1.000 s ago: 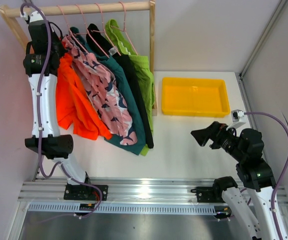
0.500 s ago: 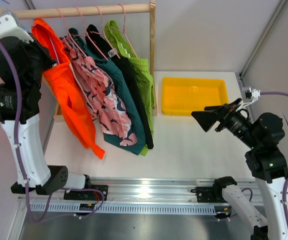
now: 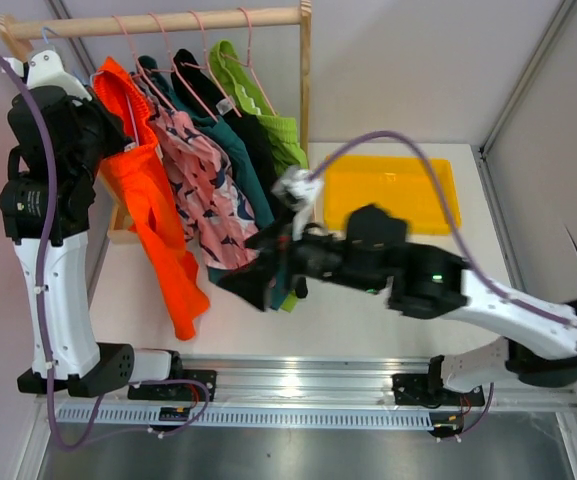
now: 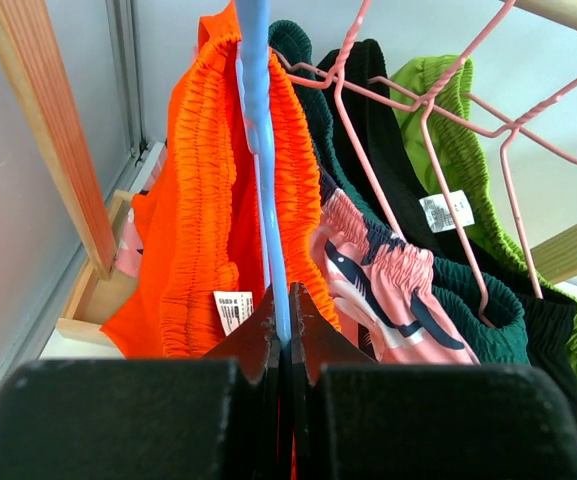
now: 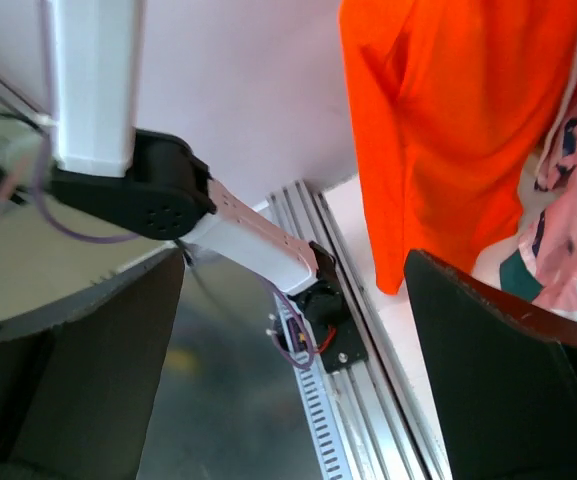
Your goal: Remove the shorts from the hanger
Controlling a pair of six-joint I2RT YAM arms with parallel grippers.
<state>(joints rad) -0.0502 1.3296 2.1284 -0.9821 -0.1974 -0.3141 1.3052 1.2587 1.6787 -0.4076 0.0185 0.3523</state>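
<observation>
My left gripper is holding just the blue hanger inside the orange shorts [image 4: 268, 205], so next my right gripper grabs the orange hem [image 3: 186, 325] and pulls the shorts off the hanger.
The bright orange shorts [image 3: 153, 210] hang on a blue hanger [image 4: 258, 120] lifted off the wooden rack [image 3: 168, 20], near its left end. My left gripper [image 4: 284, 300] is shut on the blue hanger just below the orange waistband [image 4: 198, 200]; in the top view this gripper [image 3: 103, 112] is beside the shorts. The pink navy-splotched [image 3: 208, 190], teal [image 3: 248, 175], black [image 3: 258, 140] and lime green shorts [image 3: 268, 120] hang on pink hangers to the right. My right gripper [image 3: 253, 285] is open and empty, low beside the orange hem [image 5: 448, 120], not touching it.
A yellow tray [image 3: 438, 175] sits at the back right, partly hidden by my right arm. The left arm's base [image 5: 138, 190] and the aluminium rail [image 3: 288, 380] lie along the near edge. A wall stands close on the left.
My right arm has swung from the right side across the table to the hanging shorts. My left arm has shifted clearly, still holding the hanger with the orange shorts.
</observation>
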